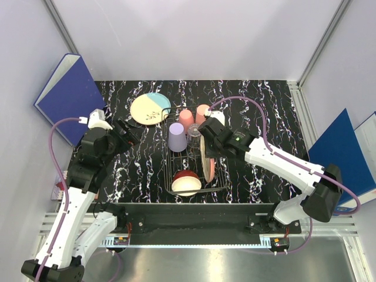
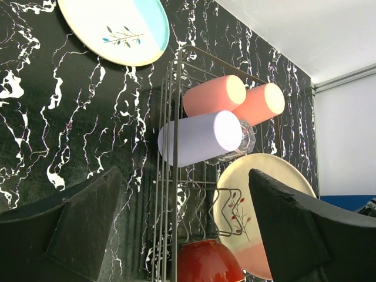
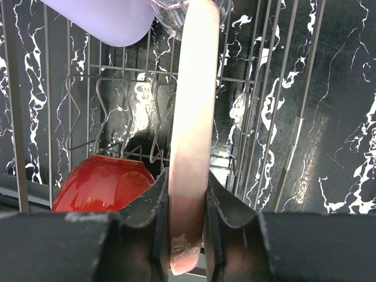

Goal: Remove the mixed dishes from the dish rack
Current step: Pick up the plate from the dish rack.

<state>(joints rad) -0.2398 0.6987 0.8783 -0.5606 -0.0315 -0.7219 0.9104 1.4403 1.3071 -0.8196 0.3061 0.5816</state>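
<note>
The robot's right gripper is across the rack from the blue-and-cream plate [image 1: 150,109], so the robot should lift the salmon-pink plate [image 1: 207,167] and pass it to the left gripper.
The wire dish rack [image 1: 218,176] stands mid-table. My right gripper [image 1: 207,148] is shut on the rim of a salmon-pink plate [image 1: 207,163] standing on edge in the rack; the right wrist view shows both jaws pressed on the plate [image 3: 194,106] at the gripper [image 3: 188,226]. A red bowl [image 1: 186,182] lies at the rack's near end. A lavender cup [image 1: 177,137], two salmon-pink cups [image 1: 186,119] [image 1: 202,111] and a clear glass [image 2: 245,138] sit at its far end. The blue-and-cream plate [image 1: 150,109] lies on the table. My left gripper [image 1: 126,133] is open and empty, left of the rack.
A blue binder [image 1: 67,97] leans at the table's far left corner, and another blue binder [image 1: 346,153] stands off the right edge. Pale walls close in the back and sides. The arms' base rail [image 1: 188,214] runs along the near edge.
</note>
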